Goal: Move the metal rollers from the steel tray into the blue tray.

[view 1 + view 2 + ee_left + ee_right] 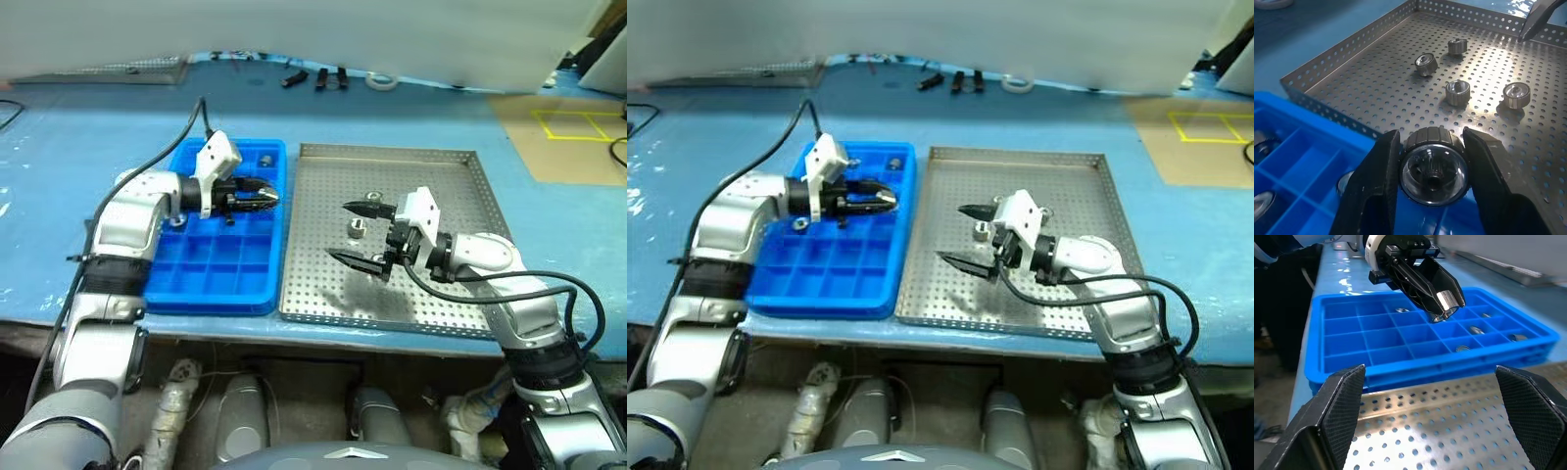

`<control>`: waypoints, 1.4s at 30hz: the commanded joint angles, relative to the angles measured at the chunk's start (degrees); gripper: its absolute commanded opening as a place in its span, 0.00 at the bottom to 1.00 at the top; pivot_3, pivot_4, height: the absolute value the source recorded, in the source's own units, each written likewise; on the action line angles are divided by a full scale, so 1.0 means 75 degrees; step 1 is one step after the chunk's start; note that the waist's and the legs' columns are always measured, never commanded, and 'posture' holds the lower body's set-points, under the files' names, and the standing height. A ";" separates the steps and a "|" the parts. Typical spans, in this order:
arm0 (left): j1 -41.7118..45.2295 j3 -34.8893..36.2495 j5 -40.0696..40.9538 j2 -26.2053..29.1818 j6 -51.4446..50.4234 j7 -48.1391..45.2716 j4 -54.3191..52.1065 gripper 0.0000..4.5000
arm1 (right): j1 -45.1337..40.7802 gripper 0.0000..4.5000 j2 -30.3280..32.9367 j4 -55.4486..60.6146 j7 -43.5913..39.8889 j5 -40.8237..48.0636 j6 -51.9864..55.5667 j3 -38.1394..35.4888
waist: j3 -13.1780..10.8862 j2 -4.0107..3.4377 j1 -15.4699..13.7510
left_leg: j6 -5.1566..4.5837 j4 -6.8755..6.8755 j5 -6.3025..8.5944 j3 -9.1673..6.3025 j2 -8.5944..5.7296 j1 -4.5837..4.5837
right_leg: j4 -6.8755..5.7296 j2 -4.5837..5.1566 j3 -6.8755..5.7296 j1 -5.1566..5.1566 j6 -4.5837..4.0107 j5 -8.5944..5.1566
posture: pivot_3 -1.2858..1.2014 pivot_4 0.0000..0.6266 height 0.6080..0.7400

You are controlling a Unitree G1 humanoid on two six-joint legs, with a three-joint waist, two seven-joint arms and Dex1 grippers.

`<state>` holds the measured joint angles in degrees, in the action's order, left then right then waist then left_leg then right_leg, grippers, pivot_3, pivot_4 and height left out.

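Note:
The blue tray's near corner compartment [774, 284], farthest from the steel tray, is empty, so my left gripper should keep carrying the roller until it sits inside that compartment.
My left gripper [266, 199] is shut on a metal roller [1434, 166] and hangs over the blue tray [216, 284], near the edge that borders the steel tray [451, 186]. The held roller [1447, 301] also shows in the right wrist view, above the blue compartments. Several rollers [1457, 92] lie on the steel tray's perforated floor. Others rest in compartments of the blue tray [1476, 329]. My right gripper [341, 232] stands open above the left half of the steel tray, pointing toward the blue tray, with one roller [358, 230] close to its fingers.
Both trays sit side by side on a blue table. Black tools [323, 76] and a tape roll [382, 80] lie at the back. Another perforated tray [127, 70] sits far back left. A brown board with yellow tape [568, 127] is at the right.

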<state>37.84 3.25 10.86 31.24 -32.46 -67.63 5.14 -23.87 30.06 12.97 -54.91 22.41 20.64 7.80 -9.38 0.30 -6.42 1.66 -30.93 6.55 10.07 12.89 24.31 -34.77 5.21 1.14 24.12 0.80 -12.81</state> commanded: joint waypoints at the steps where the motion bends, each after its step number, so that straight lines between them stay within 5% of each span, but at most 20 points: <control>1: -0.0849 0.0698 0.0659 0.0212 -0.0794 0.0726 -0.1782 0.37 | -0.0660 1.00 -0.0315 -0.0437 -0.0458 0.0056 -0.0341 0.0269 | -0.0003 -0.0005 -0.0105 | 0.0001 0.0000 -0.0001 -0.0001 0.0001 0.0001 | -0.0001 0.0000 0.0000 0.0005 0.0000 0.0000 | 0.63 0.24 1.00; 10: -0.3411 0.2138 0.1394 0.0062 -0.1890 0.2806 -0.4308 0.37 | -0.1897 1.00 -0.1006 -0.1729 -0.1238 -0.0095 -0.0720 0.0673 | -0.0005 -0.0007 -0.0605 | 0.0015 -0.0010 -0.0009 -0.0046 0.0006 0.0071 | -0.0001 0.0003 -0.0060 0.0026 -0.0002 -0.0002 | 0.70 0.24 1.00; 15: -0.4484 0.2190 0.1333 0.0012 -0.1597 0.3436 -0.4764 0.37 | -0.2201 1.00 -0.1233 -0.2136 -0.1596 -0.0118 -0.0855 0.0739 | -0.0006 -0.0010 -0.0914 | 0.0028 -0.0020 -0.0017 -0.0119 0.0009 0.0115 | -0.0002 -0.0001 -0.0129 0.0029 -0.0013 -0.0008 | 0.72 0.24 1.00; 26: -0.4796 0.1898 0.1349 -0.0133 -0.1307 0.4329 -0.4554 0.37 | -0.2193 1.00 -0.1236 -0.2258 -0.1816 -0.0219 -0.0888 0.0698 | -0.0007 -0.0014 -0.1516 | 0.0055 -0.0021 -0.0033 -0.0192 0.0004 0.0113 | -0.0020 -0.0009 -0.0142 0.0010 -0.0016 -0.0008 | 0.72 0.24 1.00; 35: -0.4370 0.1728 0.1345 0.0156 -0.1193 0.4427 -0.3591 0.37 | -0.2030 1.00 -0.1153 -0.2111 -0.1709 -0.0258 -0.0836 0.0633 | -0.0006 -0.0015 -0.1550 | 0.0059 -0.0034 -0.0036 -0.0193 0.0002 0.0108 | -0.0032 -0.0015 -0.0144 0.0011 -0.0014 -0.0007 | 0.70 0.24 1.00; 40: -0.4345 0.1558 0.1405 0.0271 -0.1132 0.4387 -0.3487 0.73 | -0.1929 1.00 -0.1077 -0.1973 -0.1605 -0.0229 -0.0801 0.0601 | -0.0005 -0.0016 -0.1551 | 0.0061 -0.0040 -0.0038 -0.0194 0.0002 0.0102 | -0.0052 -0.0015 -0.0143 0.0012 -0.0015 -0.0007 | 0.70 0.24 1.00; 42: -0.4293 0.1505 0.1515 0.0267 -0.1079 0.4309 -0.3526 0.78 | -0.1888 1.00 -0.1052 -0.1912 -0.1548 -0.0218 -0.0782 0.0588 | -0.0005 -0.0017 -0.1551 | 0.0062 -0.0042 -0.0038 -0.0194 0.0002 0.0099 | -0.0060 -0.0014 -0.0142 0.0012 -0.0015 -0.0007 | 0.70 0.24 1.00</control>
<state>5.31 14.89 21.42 32.56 -41.09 -34.87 -20.57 -38.04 22.11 -3.93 -67.00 20.20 15.03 13.60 -9.42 0.18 -18.05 2.12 -31.25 6.26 8.61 12.91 25.05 -35.26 5.12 0.07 24.21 0.69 -12.87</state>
